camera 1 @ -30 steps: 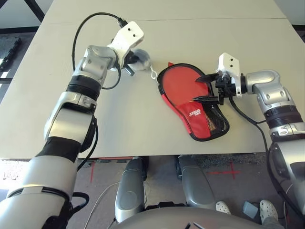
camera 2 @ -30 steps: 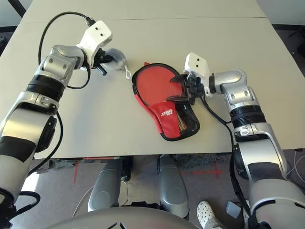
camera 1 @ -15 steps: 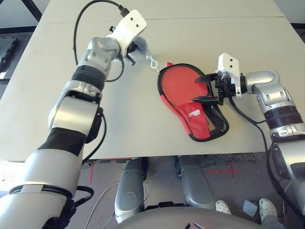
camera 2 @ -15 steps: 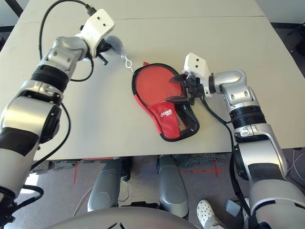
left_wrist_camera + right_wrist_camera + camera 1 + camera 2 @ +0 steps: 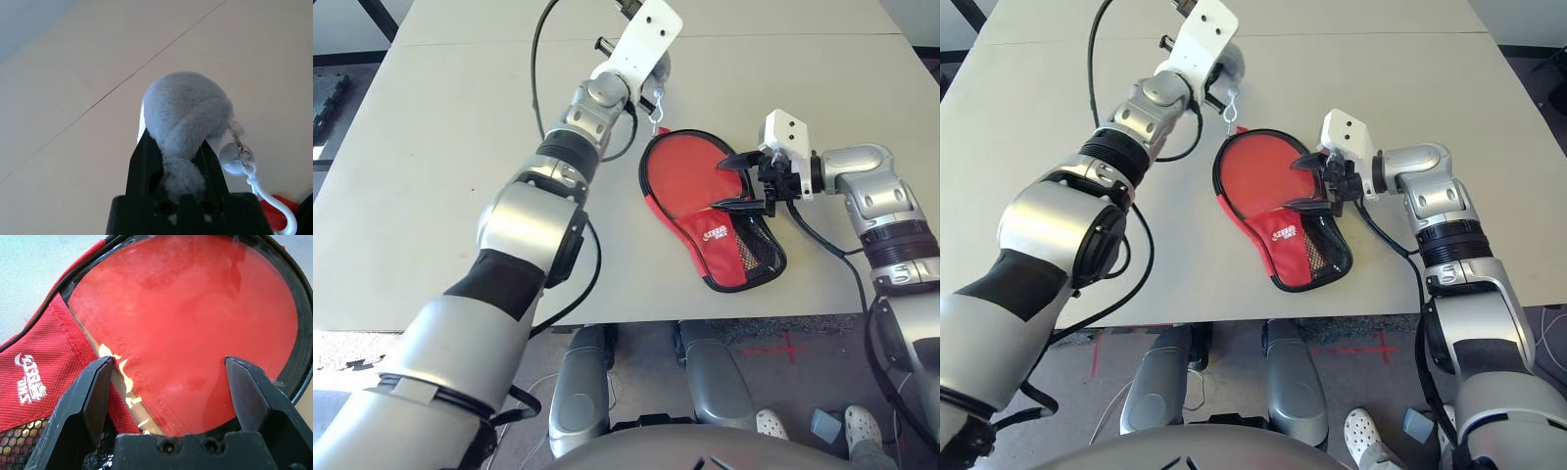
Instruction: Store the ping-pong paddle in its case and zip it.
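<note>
My left gripper has the fluffy bundle [image 5: 662,69] clear of the case's round end and should keep moving it over the open tabletop [image 5: 728,104] behind the case, then let go there.
The case [image 5: 722,243] lies closed on the table near the middle, red with black zip trim, a clear window over the paddle, a mesh pocket and a white logo [image 5: 30,373]. The ping-pong paddle [image 5: 678,173] rests in it with its red face [image 5: 195,318] showing through the window, while the red fabric hides the handle. My right gripper [image 5: 719,184] hovers open just over the case's right edge, fingers [image 5: 95,384] spread across the clear window. My left gripper [image 5: 178,147] is raised behind the case's round end, shut on a whitish-grey fluffy bundle [image 5: 183,110] whose cord and clip [image 5: 1230,106] dangle.
The pale table [image 5: 431,196] has a seam [image 5: 460,42] running across its far part. Its front edge [image 5: 607,318] lies close below the case, with floor and red tape marks beyond.
My left arm has swung right and farther back with the fluffy bundle, from left of the case to behind its round end. The right gripper and the case have stayed put.
</note>
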Motion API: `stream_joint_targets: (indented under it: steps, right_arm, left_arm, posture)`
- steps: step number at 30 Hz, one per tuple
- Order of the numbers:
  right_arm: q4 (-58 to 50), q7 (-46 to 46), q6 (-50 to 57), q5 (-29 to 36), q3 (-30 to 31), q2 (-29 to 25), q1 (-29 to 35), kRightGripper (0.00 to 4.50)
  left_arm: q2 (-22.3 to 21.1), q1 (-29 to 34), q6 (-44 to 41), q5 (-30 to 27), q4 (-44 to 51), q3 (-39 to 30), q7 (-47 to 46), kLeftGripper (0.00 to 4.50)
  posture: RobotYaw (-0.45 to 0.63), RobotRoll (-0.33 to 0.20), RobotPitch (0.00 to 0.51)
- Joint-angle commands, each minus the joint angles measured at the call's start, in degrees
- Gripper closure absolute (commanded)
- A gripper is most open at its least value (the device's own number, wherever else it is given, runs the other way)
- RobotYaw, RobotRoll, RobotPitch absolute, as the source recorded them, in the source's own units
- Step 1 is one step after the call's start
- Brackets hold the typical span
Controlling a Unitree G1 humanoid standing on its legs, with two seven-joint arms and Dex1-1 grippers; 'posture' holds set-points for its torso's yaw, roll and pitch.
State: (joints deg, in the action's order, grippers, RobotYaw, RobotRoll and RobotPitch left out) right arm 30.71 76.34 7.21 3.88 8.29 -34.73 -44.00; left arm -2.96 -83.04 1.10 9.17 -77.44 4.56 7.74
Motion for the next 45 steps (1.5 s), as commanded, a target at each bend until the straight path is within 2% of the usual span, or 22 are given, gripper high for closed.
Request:
stream_joint_targets:
  steps: [1,9,13,15,22,27,34,40,45]
  right_arm:
    - [2.4,0.3,2.9,-3.0,4.7,0.7,4.8,0.00]
    - [0.2,0.0,4.2,-2.7,4.9,0.2,6.3,0.00]
    - [-1.1,-0.5,5.1,-2.3,4.9,0.4,6.9,0.00]
    - [-1.7,-0.8,5.4,-2.2,4.8,0.3,7.5,0.00]
    - [-3.2,-1.5,5.8,-2.0,4.9,0.3,9.2,0.00]
    - [-2.4,-1.9,5.3,-2.1,5.1,0.9,8.6,0.00]
    - [0.0,-2.2,4.0,-2.7,5.4,1.7,7.2,0.00]
    - [1.1,-2.4,3.0,-2.8,5.3,2.1,6.9,0.00]
    - [0.9,-2.5,2.8,-2.7,5.2,2.1,7.3,0.00]
  left_arm:
    - [3.1,-4.0,3.7,-0.2,1.2,-1.3,-1.7,4.30]
    - [12.6,-4.3,3.8,-1.4,1.4,-2.9,3.3,4.31]
    - [18.3,-3.4,2.8,-1.5,1.7,-2.5,8.9,4.31]
    - [19.7,-2.8,2.2,-1.3,1.8,-2.2,10.4,4.32]
    - [20.4,-3.6,2.2,-1.8,2.3,-2.7,12.0,1.86]
    - [18.5,-6.7,2.8,-2.5,2.7,-3.4,12.5,0.04]
    - [13.5,-9.1,3.1,-2.7,2.8,-4.1,13.4,0.04]
    - [6.1,-8.2,2.7,-1.4,3.4,-3.0,18.6,0.04]
    - [-1.6,-3.5,1.8,-1.5,6.4,-1.4,27.7,0.04]
  posture:
    - [-0.11,0.000,0.291]
    - [-0.12,0.000,0.298]
    - [-0.14,0.000,0.301]
    - [-0.15,0.000,0.295]
    - [-0.14,0.000,0.274]
    - [-0.13,0.000,0.259]
    - [-0.10,0.000,0.248]
    - [-0.10,0.000,0.242]
    - [-0.08,0.000,0.239]
